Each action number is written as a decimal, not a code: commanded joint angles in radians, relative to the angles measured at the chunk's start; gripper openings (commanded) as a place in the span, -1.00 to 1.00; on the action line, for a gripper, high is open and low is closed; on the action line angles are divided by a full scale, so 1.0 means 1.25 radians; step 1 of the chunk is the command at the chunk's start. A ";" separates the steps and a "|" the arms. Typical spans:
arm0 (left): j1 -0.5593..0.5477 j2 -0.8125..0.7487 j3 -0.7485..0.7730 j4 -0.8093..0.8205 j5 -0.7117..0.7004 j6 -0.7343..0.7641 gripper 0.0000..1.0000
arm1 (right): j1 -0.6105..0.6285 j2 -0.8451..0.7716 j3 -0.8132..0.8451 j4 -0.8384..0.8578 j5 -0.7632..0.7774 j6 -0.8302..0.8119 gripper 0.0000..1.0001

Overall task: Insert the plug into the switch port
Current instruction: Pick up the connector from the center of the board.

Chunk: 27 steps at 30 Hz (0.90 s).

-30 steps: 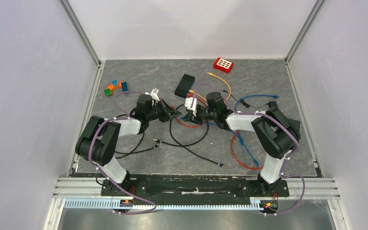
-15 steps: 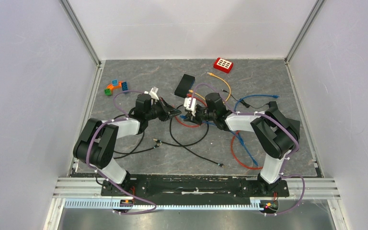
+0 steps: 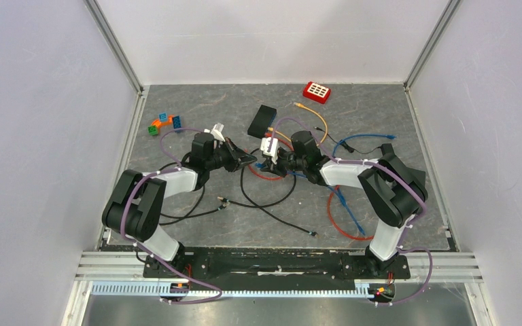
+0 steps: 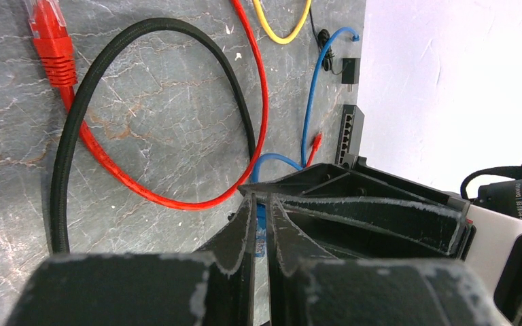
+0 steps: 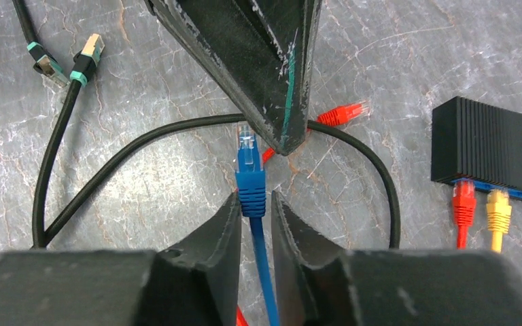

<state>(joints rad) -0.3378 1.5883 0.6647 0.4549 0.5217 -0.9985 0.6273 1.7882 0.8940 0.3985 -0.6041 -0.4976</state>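
Observation:
The black switch is unheld and my left gripper is at the blue plug's clear end [image 5: 246, 138], so that gripper should back off and steady the switch [image 3: 262, 121] before insertion.
The blue plug [image 5: 247, 170] points away from my right gripper [image 5: 254, 198], its boot between the fingertips. The jaws stand slightly apart, with a thin gap on one side of the boot. The blue cable runs back between the fingers. My left gripper [image 5: 282, 146] faces it tip to tip and touches the plug's clear end. Its jaws [image 4: 262, 198] are shut to a narrow slit with a strip of blue showing through. The black switch [image 3: 263, 120] lies just behind both grippers. In the right wrist view the switch [image 5: 493, 146] has a red and a yellow plug in its ports.
A black cable loop [image 5: 374, 176] and a red cable [image 4: 177, 200] lie under the grippers. A loose red plug [image 5: 343, 112] and two black plugs [image 5: 68, 58] lie nearby. A red box [image 3: 317, 92] sits at the back, toy bricks [image 3: 163, 123] at the left.
Both grippers stay tip to tip in the same spot. The left arm's elbow has drifted slightly to the left.

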 commanded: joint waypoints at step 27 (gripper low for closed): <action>0.027 -0.150 0.252 -0.356 -0.186 0.240 0.37 | -0.104 -0.156 0.423 -0.416 0.267 -0.005 -1.00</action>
<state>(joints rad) -0.3241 1.3834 0.9276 0.0917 0.3527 -0.7658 0.5350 1.6341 1.3048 0.0231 -0.3443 -0.5125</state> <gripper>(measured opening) 0.695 0.043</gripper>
